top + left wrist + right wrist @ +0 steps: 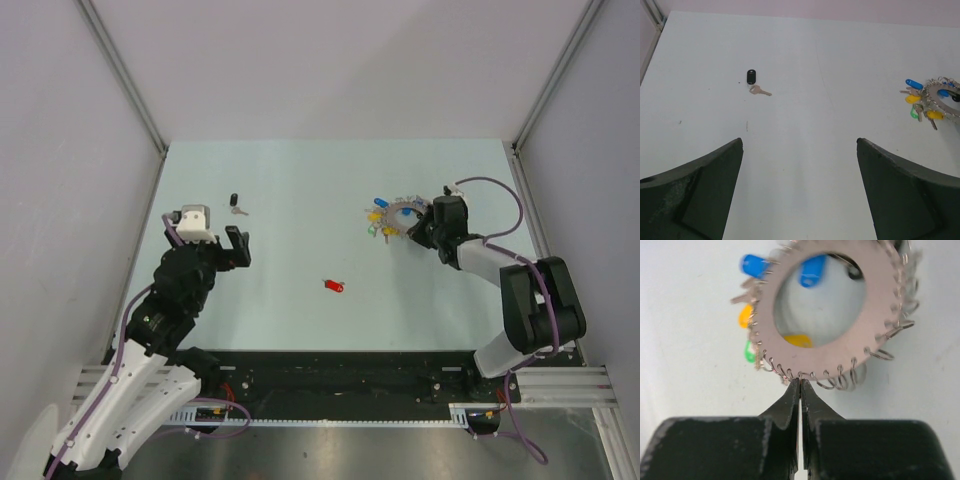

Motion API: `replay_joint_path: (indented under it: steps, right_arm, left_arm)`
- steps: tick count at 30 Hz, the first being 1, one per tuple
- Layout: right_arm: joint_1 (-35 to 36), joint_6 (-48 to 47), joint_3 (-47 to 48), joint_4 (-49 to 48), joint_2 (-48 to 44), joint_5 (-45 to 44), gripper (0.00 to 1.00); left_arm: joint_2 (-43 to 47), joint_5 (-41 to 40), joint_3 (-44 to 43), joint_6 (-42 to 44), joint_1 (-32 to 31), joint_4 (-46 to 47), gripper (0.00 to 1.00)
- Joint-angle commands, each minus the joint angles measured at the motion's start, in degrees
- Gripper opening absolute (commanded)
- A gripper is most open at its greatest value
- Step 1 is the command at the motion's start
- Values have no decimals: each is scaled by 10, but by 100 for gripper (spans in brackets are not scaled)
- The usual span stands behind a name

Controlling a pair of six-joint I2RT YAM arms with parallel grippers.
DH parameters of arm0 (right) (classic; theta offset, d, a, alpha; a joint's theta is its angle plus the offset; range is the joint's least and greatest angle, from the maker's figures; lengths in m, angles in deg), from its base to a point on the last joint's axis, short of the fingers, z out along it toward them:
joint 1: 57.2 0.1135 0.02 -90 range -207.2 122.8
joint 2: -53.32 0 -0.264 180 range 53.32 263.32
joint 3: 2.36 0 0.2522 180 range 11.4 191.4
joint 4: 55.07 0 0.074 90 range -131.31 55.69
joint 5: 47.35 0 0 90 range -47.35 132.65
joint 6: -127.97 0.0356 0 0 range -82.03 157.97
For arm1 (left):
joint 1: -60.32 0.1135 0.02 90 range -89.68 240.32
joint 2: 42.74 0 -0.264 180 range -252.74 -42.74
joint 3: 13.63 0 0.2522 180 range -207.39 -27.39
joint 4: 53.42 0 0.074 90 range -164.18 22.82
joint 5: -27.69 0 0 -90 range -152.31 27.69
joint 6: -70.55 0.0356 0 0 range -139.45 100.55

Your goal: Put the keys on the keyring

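A small loop at the keyring's rim [800,374] is pinched in my right gripper, so my open left gripper should continue toward that loop [410,232] and close on it there.
The keyring [825,359] is a flat silver ring fringed with small wire loops and keys with blue, yellow and green heads. It lies at the table's back right [398,217] and shows at the right edge of the left wrist view [938,94]. My right gripper [799,381] is shut, pinching the keyring's near rim at one small loop; it also shows in the top view [420,228]. The loose red-headed key [333,286] lies mid-table, apart from both grippers. My left gripper [236,248] is open and empty over the left side, jaws wide apart [800,142].
A black-headed fob with a small silver key [236,205] lies at the back left, ahead of the left gripper [754,82]. Grey walls enclose the table on three sides. The black base rail runs along the near edge [340,380].
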Motion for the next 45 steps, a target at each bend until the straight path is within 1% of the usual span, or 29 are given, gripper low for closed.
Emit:
replay_joint_path:
  steps: [1, 2, 3, 4, 6, 8, 11, 16, 18, 19, 20, 22, 23, 27, 28, 29, 31, 32, 37, 38, 39, 40, 41, 42, 45]
  right_arm:
    - [23, -206, 61, 33, -63, 72, 0]
    - [30, -232, 66, 38, -70, 71, 0]
    - [39, -290, 79, 49, -78, 61, 0]
    - [49, -320, 84, 55, -90, 55, 0]
    - [78, -394, 96, 62, -102, 23, 0]
    - [93, -419, 107, 66, -117, 15, 0]
    - [94, -438, 111, 41, -143, 40, 0]
    - [94, -464, 111, -39, -186, 115, 0]
    - [94, -466, 111, -73, -202, 156, 0]
    - [94, -466, 112, -83, -208, 172, 0]
    - [93, -464, 112, -93, -213, 187, 0]
    - [89, -460, 112, -119, -223, 237, 0]
    - [87, -454, 112, -128, -225, 272, 0]
    - [81, -437, 112, -180, -230, 348, 0]
    - [78, -432, 111, -190, -230, 361, 0]
    - [76, -428, 110, -210, -230, 385, 0]
    - [73, -410, 112, -231, -227, 406, 0]
    - [72, -406, 111, -255, -225, 428, 0]
    - [67, -339, 111, -333, -216, 503, 0]
    - [67, -332, 111, -352, -212, 526, 0]
    - [67, -327, 111, -360, -211, 538, 0]
    - [69, -316, 112, -367, -209, 549, 0]
    - [70, -313, 111, -379, -207, 572, 0]
    - [77, -312, 112, -382, -206, 582, 0]
    - [92, -316, 111, -391, -203, 616, 0]
  left_arm:
    - [7, 47, 3, 40, 6, 32, 100]
    - [8, 59, 4, 45, 6, 36, 100]
    - [8, 65, 6, 48, 5, 39, 100]
    - [9, 70, 8, 51, 5, 40, 100]
    - [8, 85, 9, 56, 6, 45, 100]
    - [5, 101, 9, 64, 5, 52, 100]
    - [-3, 137, 7, 73, 5, 66, 100]
    - [-26, 199, -22, 83, 5, 83, 100]
    - [-32, 216, -36, 88, 6, 94, 100]
    - [-37, 246, -40, 95, 6, 99, 100]
    - [-39, 261, -43, 99, 6, 116, 100]
    - [-51, 294, -55, 111, 6, 136, 100]
    - [-55, 324, -59, 112, 6, 154, 100]
    - [-86, 371, -89, 130, 6, 191, 100]
    - [-93, 384, -93, 139, 5, 225, 100]
    - [-108, 406, -98, 145, 5, 235, 100]
    - [-126, 422, -114, 146, 5, 262, 100]
    - [-143, 443, -119, 146, 6, 270, 100]
    - [-188, 505, -140, 154, 6, 336, 100]
    - [-196, 518, -142, 157, 7, 340, 100]
    - [-209, 553, -149, 162, 7, 340, 99]
    - [-217, 570, -153, 166, 6, 334, 98]
    - [-222, 587, -158, 170, 6, 330, 96]
    - [-232, 622, -162, 178, 6, 324, 94]
    - [-238, 661, -160, 198, 6, 300, 90]
